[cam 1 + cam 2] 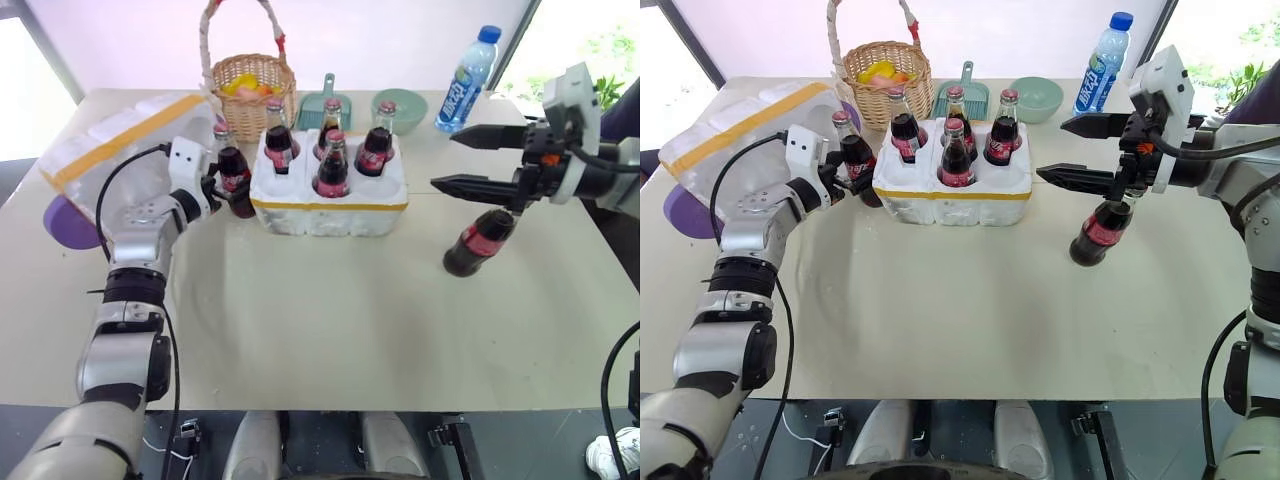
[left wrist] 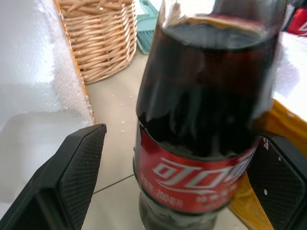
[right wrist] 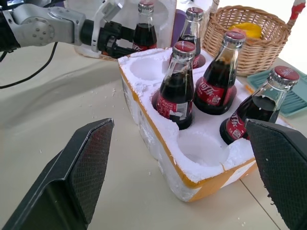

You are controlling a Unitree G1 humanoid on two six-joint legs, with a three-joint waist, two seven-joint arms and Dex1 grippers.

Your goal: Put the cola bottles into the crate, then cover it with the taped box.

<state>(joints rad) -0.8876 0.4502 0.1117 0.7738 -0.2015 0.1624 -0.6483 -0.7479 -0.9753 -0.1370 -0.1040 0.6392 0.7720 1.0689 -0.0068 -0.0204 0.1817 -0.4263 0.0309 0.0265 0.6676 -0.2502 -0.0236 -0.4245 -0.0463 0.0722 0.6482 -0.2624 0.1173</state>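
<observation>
Seated bottles' labels [image 1: 331, 187] can be seen above the foam. So the cola bottle [image 1: 479, 243] under my right gripper will go partway down when I lower it into the crate.
The white foam crate [image 1: 330, 205] with its yellow tape band holds several cola bottles [image 1: 333, 165]; two of its wells [image 3: 199, 146] are empty. Another cola bottle [image 1: 235, 170] stands on the table just left of the crate. My left gripper [image 1: 230, 185] is open around this bottle, and its fingers [image 2: 81, 167] stand apart from the glass. A further cola bottle [image 1: 478, 240] stands on the table to the right. Its cap is hidden behind my right gripper [image 1: 445, 160], which hangs open above it holding nothing. The taped box [image 1: 120, 140] lies at the back left.
A wicker basket [image 1: 250, 85] with yellow items, a teal dustpan [image 1: 325, 105], a green bowl [image 1: 400, 105] and a blue-capped water bottle [image 1: 465, 80] line the back behind the crate. A purple object [image 1: 65, 220] pokes out under the taped box.
</observation>
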